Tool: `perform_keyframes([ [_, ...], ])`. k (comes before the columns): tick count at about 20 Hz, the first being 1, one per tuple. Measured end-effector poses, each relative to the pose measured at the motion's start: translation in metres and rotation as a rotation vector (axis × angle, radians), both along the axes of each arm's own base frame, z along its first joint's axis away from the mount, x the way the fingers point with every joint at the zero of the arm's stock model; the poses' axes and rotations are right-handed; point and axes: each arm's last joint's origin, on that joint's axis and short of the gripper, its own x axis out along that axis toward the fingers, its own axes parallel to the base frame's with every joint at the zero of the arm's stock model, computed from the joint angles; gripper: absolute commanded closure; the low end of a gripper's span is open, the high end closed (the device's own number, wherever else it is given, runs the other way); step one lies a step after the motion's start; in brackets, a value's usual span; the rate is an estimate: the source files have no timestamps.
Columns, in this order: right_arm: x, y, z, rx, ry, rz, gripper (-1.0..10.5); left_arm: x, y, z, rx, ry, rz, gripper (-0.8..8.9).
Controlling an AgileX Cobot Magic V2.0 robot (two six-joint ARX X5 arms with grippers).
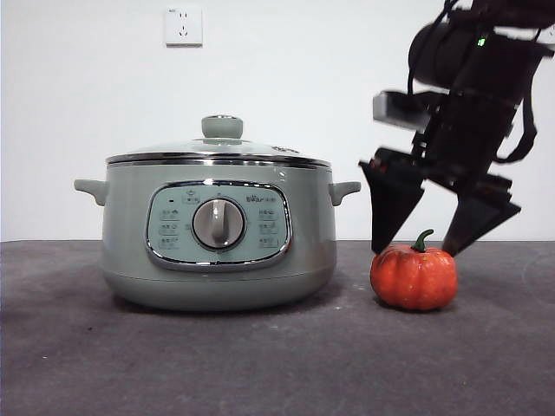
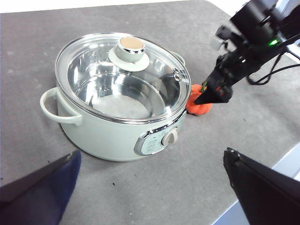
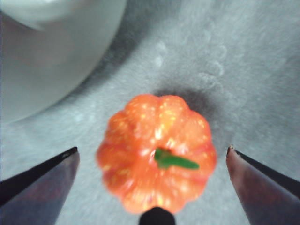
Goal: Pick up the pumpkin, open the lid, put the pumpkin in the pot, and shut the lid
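The orange pumpkin [image 1: 414, 277] is much lower than the height of the pot's side [image 1: 313, 224], so I expect it to go all the way down below the pot's rim when I lower it in.
The small orange pumpkin [image 1: 414, 276] with a green stem sits on the grey table to the right of the sage-green pot [image 1: 217, 234]. My right gripper [image 1: 422, 247] hangs open just above it, one black jaw on each side, not touching; the right wrist view shows the pumpkin [image 3: 157, 157] centred between the wide jaws. The lid [image 1: 218, 152], with its pale green knob [image 2: 129, 47], rests closed on the pot [image 2: 101, 126]. My left gripper [image 2: 152, 187] hovers open high above the table's near side, looking down on the pot, the pumpkin [image 2: 197, 104] and the right arm.
A grey mat covers the table [image 1: 260, 364]. A white wall with a socket [image 1: 183, 26] stands behind. The table's edge [image 2: 262, 187] runs near the left gripper's jaw. The pot's side handle [image 1: 345, 190] points toward the right gripper.
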Motion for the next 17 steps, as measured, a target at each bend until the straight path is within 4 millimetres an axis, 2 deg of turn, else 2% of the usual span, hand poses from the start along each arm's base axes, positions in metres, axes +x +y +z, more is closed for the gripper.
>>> perform_keyframes([
  [3, 0.005, 0.002, -0.017, -0.017, 0.043, 0.002, 2.3, 0.000, 0.000, 0.000, 0.000, 0.006, 0.001, 0.59],
  [4, 0.006, 0.002, -0.021, -0.022, 0.056, 0.003, 2.8, 0.000, 0.000, -0.001, 0.000, 0.008, 0.001, 0.59],
  [8, 0.007, 0.003, -0.025, -0.022, 0.065, -0.006, 9.3, 0.000, 0.000, -0.001, 0.000, 0.008, 0.001, 0.59],
  [13, 0.005, 0.002, -0.018, -0.015, 0.052, -0.012, 9.6, 0.000, 0.000, -0.001, 0.001, 0.008, 0.002, 0.59],
  [17, -0.012, -0.005, 0.034, 0.051, -0.084, -0.036, 9.6, 0.002, 0.000, 0.000, 0.002, 0.000, 0.003, 0.60],
])
